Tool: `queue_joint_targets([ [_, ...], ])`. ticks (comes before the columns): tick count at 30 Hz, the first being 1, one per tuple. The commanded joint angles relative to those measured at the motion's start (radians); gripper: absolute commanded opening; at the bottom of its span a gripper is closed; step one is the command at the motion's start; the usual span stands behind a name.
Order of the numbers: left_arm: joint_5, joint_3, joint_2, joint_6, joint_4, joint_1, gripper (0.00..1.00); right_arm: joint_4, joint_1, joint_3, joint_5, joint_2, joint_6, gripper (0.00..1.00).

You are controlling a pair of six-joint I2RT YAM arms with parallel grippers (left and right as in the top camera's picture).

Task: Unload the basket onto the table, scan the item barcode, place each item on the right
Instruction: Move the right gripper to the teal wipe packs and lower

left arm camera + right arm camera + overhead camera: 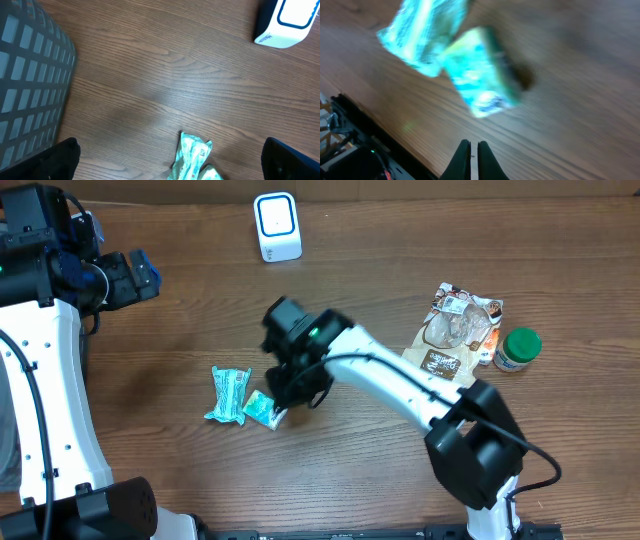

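My right gripper is to come over the small packet (263,411) and pull it clear before scanning its barcode, because the small packet lies against the crumpled packet (246,409).
Two teal-green packets lie side by side at the table's middle left: a crumpled one (227,393) and a smaller, boxier one (264,411). My right gripper (292,392) hangs just right of the small packet. In the blurred right wrist view its fingers (464,160) are shut together with nothing between them, and the small packet (481,75) and the crumpled one (422,27) lie ahead, untouched. The white, blue-outlined scanner (277,226) stands at the back. My left gripper (138,276) is open, high at the far left. Its wrist view shows the crumpled packet (194,152) below.
A snack bag (457,330) and a green-lidded jar (517,349) lie at the right. A grey mesh basket (27,85) fills the left of the left wrist view, and the scanner (287,22) shows at its top right. The table's front edge (365,125) is well away from the right gripper.
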State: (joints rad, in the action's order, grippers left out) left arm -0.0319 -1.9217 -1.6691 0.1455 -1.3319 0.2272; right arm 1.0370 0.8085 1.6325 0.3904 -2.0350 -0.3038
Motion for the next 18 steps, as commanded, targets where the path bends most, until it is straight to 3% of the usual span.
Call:
queue_joint_targets([
  [1,0.006,-0.021,0.007,-0.023,0.001,0.002,1.00,-0.063,0.057,-0.017,0.004,-0.022,-0.116,0.04],
  [11,0.006,-0.021,0.007,-0.023,0.001,0.002,1.00,-0.143,0.167,-0.038,-0.043,-0.079,-0.179,0.04],
  [18,0.006,-0.021,0.007,-0.023,0.001,0.002,1.00,-0.146,0.148,-0.068,-0.108,-0.104,-0.238,0.04],
])
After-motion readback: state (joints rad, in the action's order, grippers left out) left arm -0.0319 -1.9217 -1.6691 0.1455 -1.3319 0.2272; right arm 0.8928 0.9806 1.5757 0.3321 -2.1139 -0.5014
